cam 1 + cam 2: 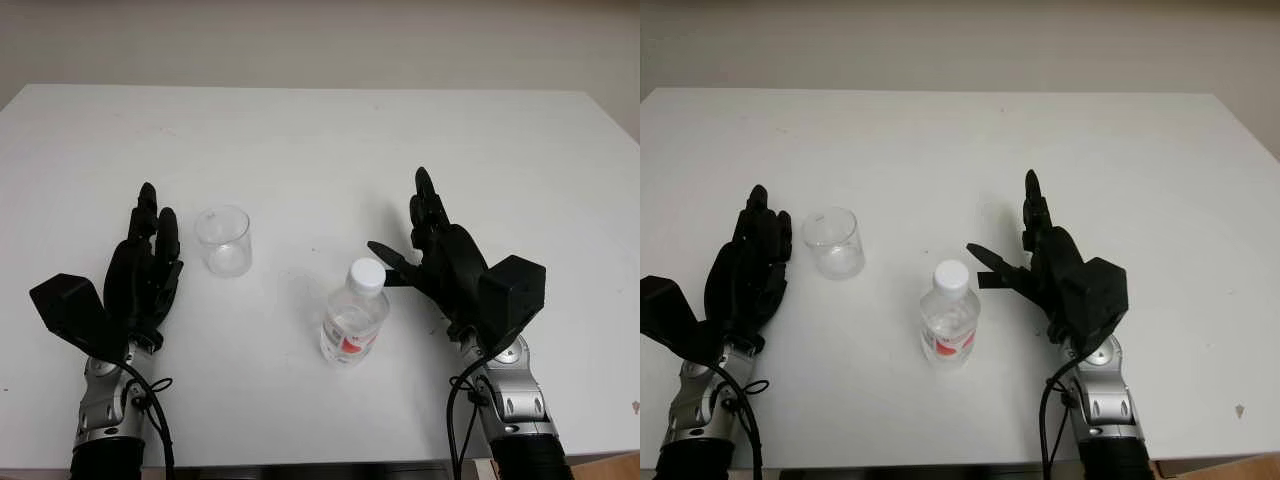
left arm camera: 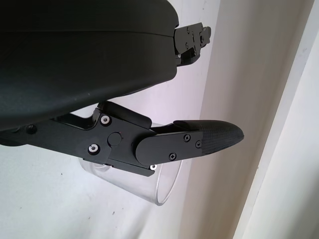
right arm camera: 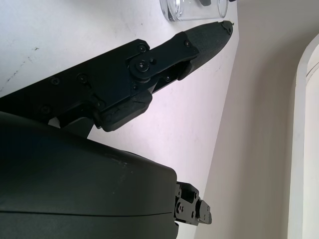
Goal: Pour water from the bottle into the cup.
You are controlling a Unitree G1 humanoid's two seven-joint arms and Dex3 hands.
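Observation:
The bottle (image 1: 354,321) will stay closed and leave the cup empty when I tip the bottle to pour, because the white cap (image 1: 367,276) is still over the bottle's opening.
A clear plastic bottle (image 1: 354,315) with a white cap and a red label stands upright near the table's front middle. Left of it and a little farther back stands an empty clear cup (image 1: 223,240), also seen behind the thumb in the left wrist view as the cup (image 2: 162,184). My right hand (image 1: 425,245) is open just to the right of the bottle, its thumb pointing at the cap without touching it. My left hand (image 1: 150,250) is open just left of the cup, apart from it.
The white table (image 1: 320,150) reaches back to a pale wall. Its right edge (image 1: 610,125) runs diagonally at the far right, and the front edge lies just beyond both wrists.

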